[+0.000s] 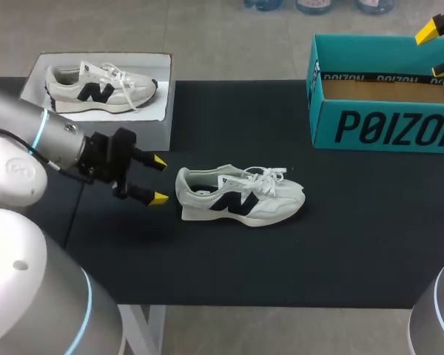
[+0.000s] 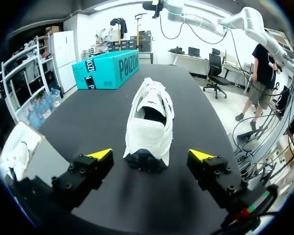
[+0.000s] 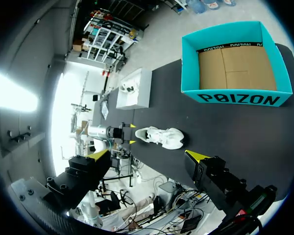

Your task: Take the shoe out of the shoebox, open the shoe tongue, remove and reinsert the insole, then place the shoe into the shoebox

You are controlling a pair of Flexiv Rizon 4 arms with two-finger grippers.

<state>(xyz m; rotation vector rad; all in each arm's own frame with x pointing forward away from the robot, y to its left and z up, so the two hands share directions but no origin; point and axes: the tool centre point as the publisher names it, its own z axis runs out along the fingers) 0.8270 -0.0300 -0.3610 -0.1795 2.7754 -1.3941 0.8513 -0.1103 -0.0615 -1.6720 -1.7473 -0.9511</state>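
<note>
I expect the insole [image 1: 203, 192] to come out in one piece and stay fairly straight when I pull it, because a dark bottom shows against the sneaker's pale lining.
A white sneaker [image 1: 239, 195] with a dark side logo lies on its sole in the middle of the black table, toe to the right. My left gripper [image 1: 157, 180] stands open just left of its heel, not touching it. In the left wrist view the sneaker's heel [image 2: 148, 128] sits just ahead of the gap between the open fingers of my left gripper [image 2: 150, 155]. The teal shoebox [image 1: 385, 92] stands open and empty at the back right. My right gripper [image 1: 440, 49] hangs open high above the box. From the right wrist, the shoebox [image 3: 235, 66] and sneaker [image 3: 160, 137] lie far below its open gripper [image 3: 149, 155].
A white box lid [image 1: 103, 90] at the back left holds a second, matching sneaker [image 1: 100, 86]. The black mat [image 1: 244, 266] ends at the front edge, and bare mat lies between the sneaker and the teal box.
</note>
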